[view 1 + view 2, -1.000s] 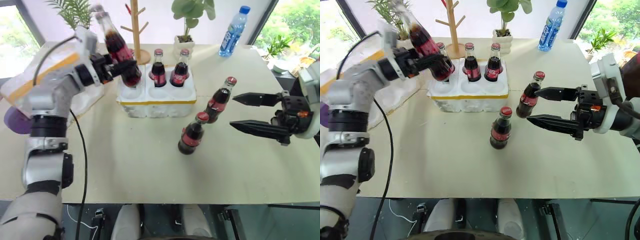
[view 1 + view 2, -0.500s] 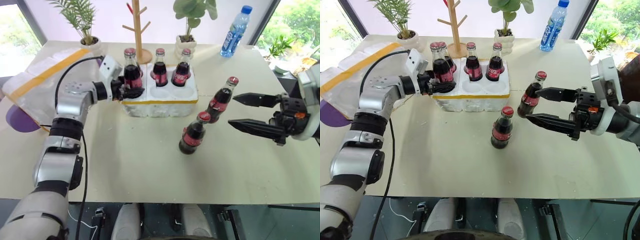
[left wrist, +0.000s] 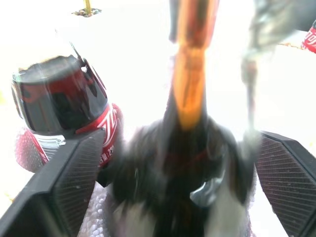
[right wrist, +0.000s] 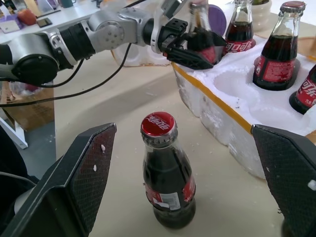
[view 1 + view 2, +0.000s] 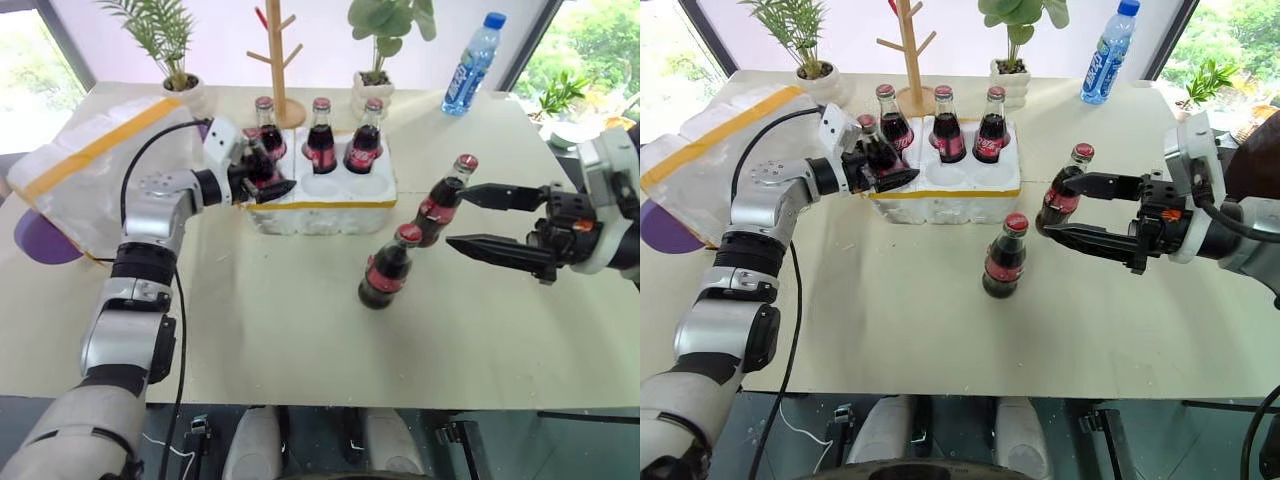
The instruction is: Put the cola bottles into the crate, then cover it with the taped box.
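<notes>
The nearer bottle (image 5: 386,268) should sink as deep as the back-row cola bottles (image 5: 320,155), which sit sunk to their labels, and stand upright when the robot lowers it in.
The white crate (image 5: 322,214) holds three cola bottles (image 5: 321,136) in its back row. A fourth bottle (image 5: 258,161) stands in the front left well. My left gripper (image 5: 892,172) is open around that bottle, and in the left wrist view its pads (image 3: 74,178) stand a little off the glass (image 3: 190,163). Two more bottles stand on the table, one (image 5: 437,199) to the right of the crate and one (image 5: 385,266) nearer me. My right gripper (image 5: 458,215) is open, its tips close beside the right-hand bottle. The taped box (image 5: 90,168) lies at the far left.
A blue-capped water bottle (image 5: 470,60) stands at the back right. Two potted plants (image 5: 372,60) and a wooden rack (image 5: 275,60) line the back edge behind the crate. A purple object (image 5: 35,235) sticks out from under the taped box.
My left arm brought the bottle down from above the crate into the front left well and its fingers spread apart. The right gripper has hardly moved.
</notes>
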